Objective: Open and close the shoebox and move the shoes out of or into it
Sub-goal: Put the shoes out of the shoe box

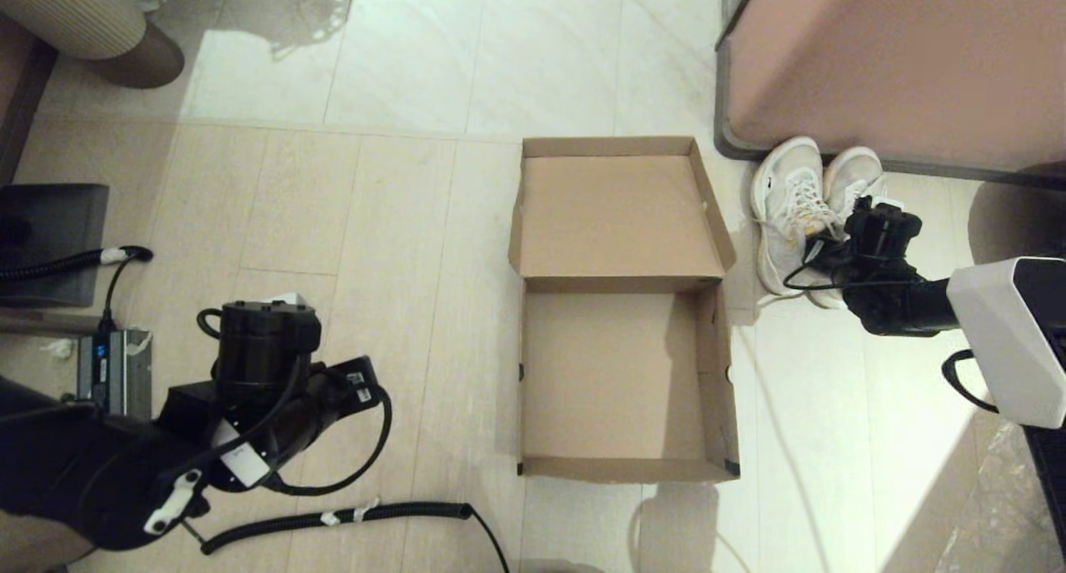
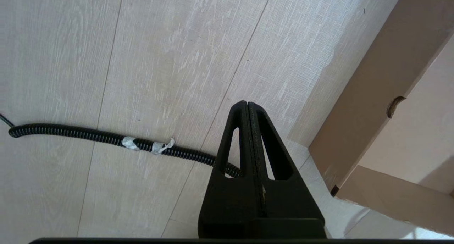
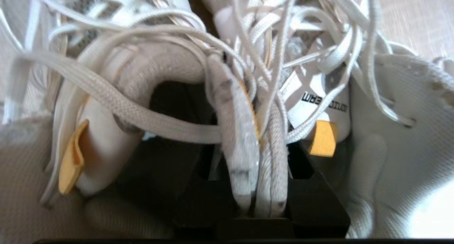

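Observation:
The robot's right gripper should pull both sneakers back onto the clear floor [image 1: 811, 319] behind their heels before it opens, because the sneakers' toes [image 1: 799, 152] crowd the lower edge of the pinkish-brown panel.
The brown shoebox [image 1: 612, 373] lies open and empty in the middle of the floor, its hinged lid [image 1: 616, 215] folded flat away from me. Both white sneakers [image 1: 791, 198] hang side by side from my right gripper, just off the floor to the right of the lid. My right gripper [image 1: 866, 236] is down over their heel ends. In the right wrist view it [image 3: 253, 144] is shut on the two inner collars [image 3: 241, 130] pressed together, one finger inside each shoe, laces tangled above. My left gripper [image 2: 247, 105] is shut on nothing, parked over the floor left of the shoebox [image 2: 372, 77].
A pinkish-brown furniture panel [image 1: 891, 57] stands right behind the sneakers. A coiled black cable [image 1: 333, 519] runs across the floor near the left arm [image 1: 266, 340]. A power box [image 1: 117, 365] and a dark block [image 1: 50, 240] sit at far left.

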`<state>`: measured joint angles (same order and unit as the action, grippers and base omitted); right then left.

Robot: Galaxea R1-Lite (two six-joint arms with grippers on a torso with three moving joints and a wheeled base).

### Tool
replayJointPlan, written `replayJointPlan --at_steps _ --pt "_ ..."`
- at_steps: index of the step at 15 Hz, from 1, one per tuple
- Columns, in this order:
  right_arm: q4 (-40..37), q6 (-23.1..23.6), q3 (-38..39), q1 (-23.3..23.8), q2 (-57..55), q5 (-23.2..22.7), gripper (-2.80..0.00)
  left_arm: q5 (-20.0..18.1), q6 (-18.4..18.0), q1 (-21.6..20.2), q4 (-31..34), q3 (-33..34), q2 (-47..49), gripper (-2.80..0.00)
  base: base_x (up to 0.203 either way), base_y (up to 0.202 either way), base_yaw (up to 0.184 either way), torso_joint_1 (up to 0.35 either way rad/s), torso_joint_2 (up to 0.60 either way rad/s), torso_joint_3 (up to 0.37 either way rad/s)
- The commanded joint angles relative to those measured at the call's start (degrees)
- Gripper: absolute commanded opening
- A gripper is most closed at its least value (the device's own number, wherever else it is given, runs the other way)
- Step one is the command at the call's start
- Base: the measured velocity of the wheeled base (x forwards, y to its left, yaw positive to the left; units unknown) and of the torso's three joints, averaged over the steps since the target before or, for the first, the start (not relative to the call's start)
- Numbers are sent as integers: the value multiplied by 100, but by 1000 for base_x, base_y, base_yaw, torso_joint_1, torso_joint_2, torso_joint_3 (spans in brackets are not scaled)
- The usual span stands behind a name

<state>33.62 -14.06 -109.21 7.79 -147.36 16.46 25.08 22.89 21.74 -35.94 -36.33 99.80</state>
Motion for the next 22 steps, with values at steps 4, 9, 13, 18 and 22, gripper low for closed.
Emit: replayJointPlan --at_steps 4,9,13,18,22 --pt "-78 -4 -208 -31 -40 -15 -280 15 13 -11 -10 20 -31 -280 0 0 0 0 0 0" --pt "-111 -12 941 -151 1223 143 -280 6 40 -11 -19 29 -84 -280 0 0 0 0 0 0" --pt "-68 -31 2398 -234 2285 139 -280 6 48 -11 -19 33 -153 -280 0 0 0 0 0 0" --pt "-55 -14 3314 -245 2902 -16 -280 6 48 -11 -17 47 -281 -280 0 0 0 0 0 0" --pt "-11 68 2725 -203 2023 -183 -280 15 40 -11 12 48 -394 -280 0 0 0 0 0 0"
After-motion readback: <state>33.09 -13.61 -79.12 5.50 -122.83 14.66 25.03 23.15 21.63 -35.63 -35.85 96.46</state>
